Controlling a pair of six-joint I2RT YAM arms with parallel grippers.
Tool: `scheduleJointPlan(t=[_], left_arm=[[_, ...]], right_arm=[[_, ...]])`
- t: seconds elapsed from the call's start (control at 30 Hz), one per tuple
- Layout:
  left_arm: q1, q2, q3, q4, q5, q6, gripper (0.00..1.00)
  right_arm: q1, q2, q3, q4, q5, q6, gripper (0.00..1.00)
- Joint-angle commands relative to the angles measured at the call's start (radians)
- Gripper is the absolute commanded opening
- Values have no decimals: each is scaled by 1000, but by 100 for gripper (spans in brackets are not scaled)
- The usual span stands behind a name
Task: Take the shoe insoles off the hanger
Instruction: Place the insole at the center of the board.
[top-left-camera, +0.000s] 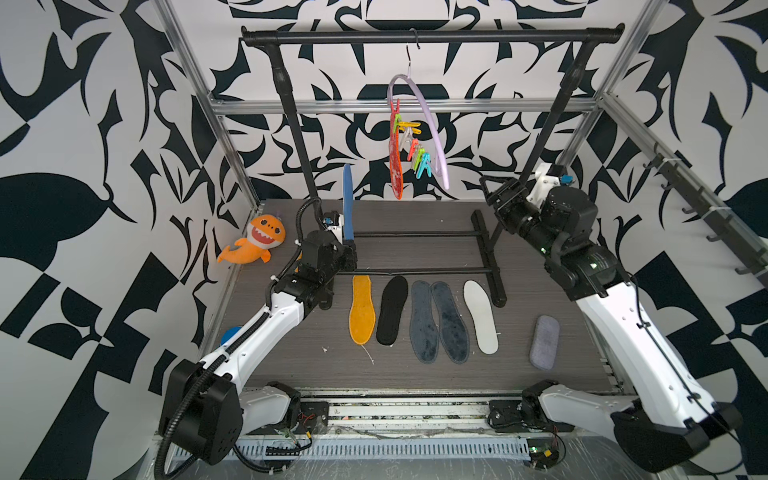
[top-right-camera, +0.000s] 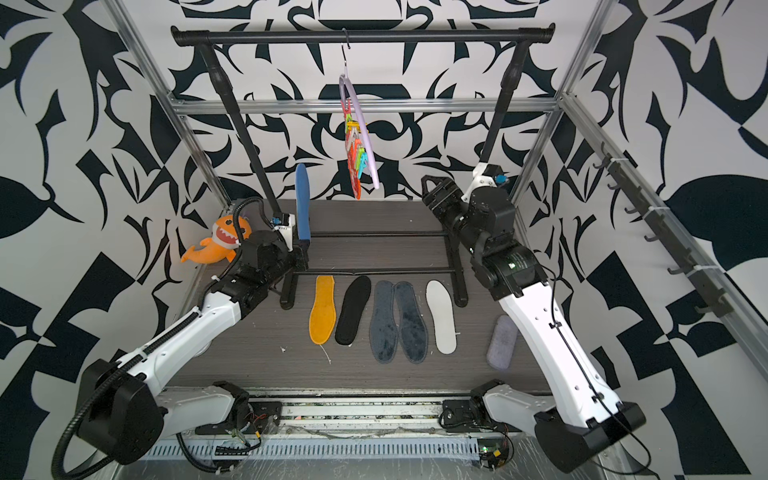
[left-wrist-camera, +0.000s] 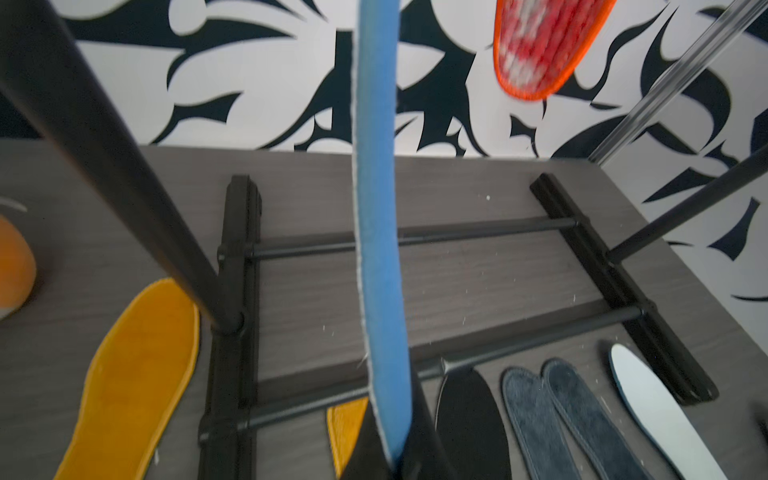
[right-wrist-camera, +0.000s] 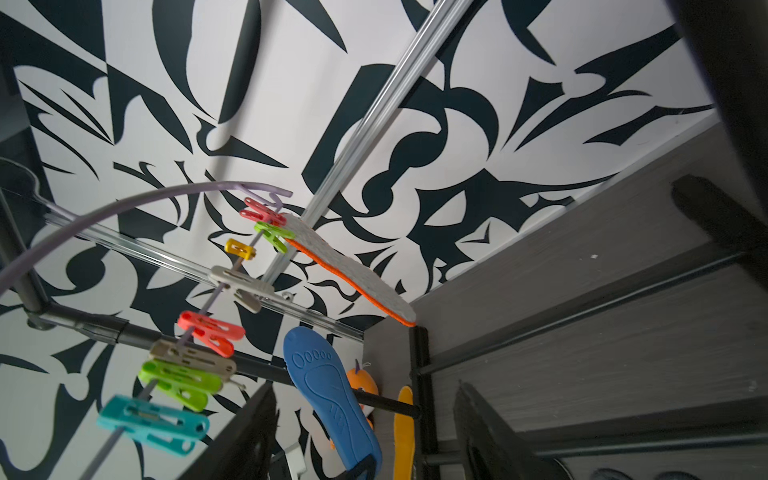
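Observation:
The blue-backed insole (top-left-camera: 348, 196) is clear of the pegs. My left gripper should go on lowering it until it gets to the free spot (top-left-camera: 254, 302) beside the second orange insole.
The lilac hanger (top-left-camera: 432, 124) hangs by its hook from the black rail, its coloured pegs (right-wrist-camera: 195, 332) in a row. One grey, orange-rimmed insole (top-left-camera: 395, 166) is still pegged at one end (right-wrist-camera: 345, 266). My left gripper (top-left-camera: 351, 246) is shut on the heel of a blue-backed insole (top-left-camera: 348, 199), held upright above the rail's base (left-wrist-camera: 380, 249). On the table lie an orange insole (top-left-camera: 361, 309), a black one (top-left-camera: 392, 309), two dark grey-blue ones (top-left-camera: 436, 322) and a white one (top-left-camera: 481, 316). My right gripper (top-left-camera: 484, 183) is open, raised right of the hanger, holding nothing.
The black rail (top-left-camera: 432, 36) spans the back, and its base bars (top-left-camera: 488, 257) lie on the table behind the insoles. An orange plush shark (top-left-camera: 257, 243) sits at the far left. A lilac-grey pad (top-left-camera: 544, 341) lies at the right. A second orange insole (left-wrist-camera: 137, 374) lies by the rail's left post.

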Motion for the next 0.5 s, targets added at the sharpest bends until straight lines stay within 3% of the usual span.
scheduleJointPlan(t=[0.0, 0.2, 0.47], left_arm=[[-3, -47, -22, -251, 8, -53, 0], [-1, -92, -78, -414, -73, -149, 0], [-1, -81, -155, -530, -174, -411, 0]], right_arm=[[-5, -113, -81, -58, 50, -118, 70], [-4, -208, -187, -107, 12, -160, 69], [-5, -246, -279, -145, -46, -211, 69]])
